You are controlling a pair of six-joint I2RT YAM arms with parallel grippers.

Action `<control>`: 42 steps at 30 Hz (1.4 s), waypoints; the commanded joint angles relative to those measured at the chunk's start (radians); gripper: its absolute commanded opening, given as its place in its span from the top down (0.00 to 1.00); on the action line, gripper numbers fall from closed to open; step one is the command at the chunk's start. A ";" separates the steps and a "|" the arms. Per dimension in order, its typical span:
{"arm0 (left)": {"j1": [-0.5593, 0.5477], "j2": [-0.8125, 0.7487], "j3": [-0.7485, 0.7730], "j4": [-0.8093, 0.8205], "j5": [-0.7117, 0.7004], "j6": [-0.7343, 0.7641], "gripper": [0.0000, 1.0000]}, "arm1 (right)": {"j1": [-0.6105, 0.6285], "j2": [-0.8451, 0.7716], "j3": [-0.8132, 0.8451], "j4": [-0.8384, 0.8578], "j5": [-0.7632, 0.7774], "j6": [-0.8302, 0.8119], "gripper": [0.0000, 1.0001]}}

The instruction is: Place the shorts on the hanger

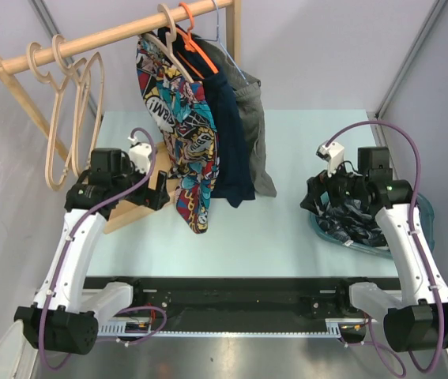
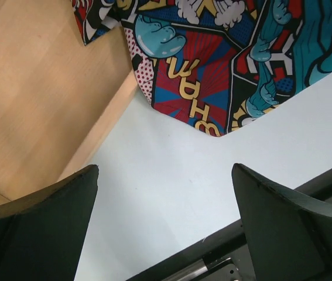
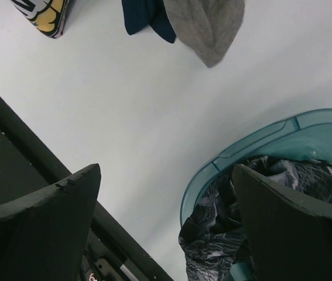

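Observation:
My right gripper should continue over the teal basket's rim, fingers wide, and close on the shorts' folds (image 1: 363, 215), since the dark marbled shorts (image 1: 350, 229) lie bunched and uncovered inside.
The dark marbled shorts (image 1: 348, 223) lie bunched in a teal basket (image 1: 427, 208) at the right; in the right wrist view the shorts (image 3: 212, 234) spill over the basket's rim (image 3: 253, 143). My right gripper (image 1: 318, 201) hangs open and empty just above the basket's left edge, its jaws (image 3: 166, 170) wide apart. Empty pale wooden hangers (image 1: 59, 118) hang at the left end of the wooden rail (image 1: 105, 35). My left gripper (image 1: 159, 193) is open and empty (image 2: 164, 172), well above the table beside the rack's wooden foot (image 2: 37, 88).
Comic-print shorts (image 1: 182, 134) (image 2: 212, 64), a plain navy garment (image 1: 227, 134) and a grey garment (image 1: 254, 138) hang from the rail's right end, on a wooden, an orange (image 1: 194, 35) and a wire hanger. The black front rail (image 1: 231, 292) lies by the arm bases.

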 commanded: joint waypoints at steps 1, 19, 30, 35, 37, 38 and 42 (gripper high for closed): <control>-0.019 -0.034 0.084 0.055 0.044 0.052 0.00 | -0.018 -0.033 0.005 -0.017 0.045 -0.036 0.00; -0.285 0.034 0.108 0.046 0.158 0.264 0.00 | -0.455 0.241 0.060 -0.148 0.303 -0.505 0.00; -0.300 0.044 0.095 0.043 0.125 0.283 0.00 | -0.472 0.548 -0.027 0.044 0.492 -0.499 0.00; -0.300 0.034 0.070 0.046 0.110 0.284 0.00 | -0.460 0.622 -0.066 0.100 0.489 -0.453 0.27; -0.300 0.031 0.072 0.046 0.107 0.284 0.00 | -0.452 0.586 -0.064 0.096 0.470 -0.444 0.47; -0.300 0.031 0.073 0.046 0.112 0.286 0.00 | -0.449 0.561 -0.063 0.084 0.440 -0.436 0.73; -0.300 0.023 0.092 0.060 0.151 0.274 0.00 | -0.442 0.374 0.002 0.006 0.299 -0.406 1.00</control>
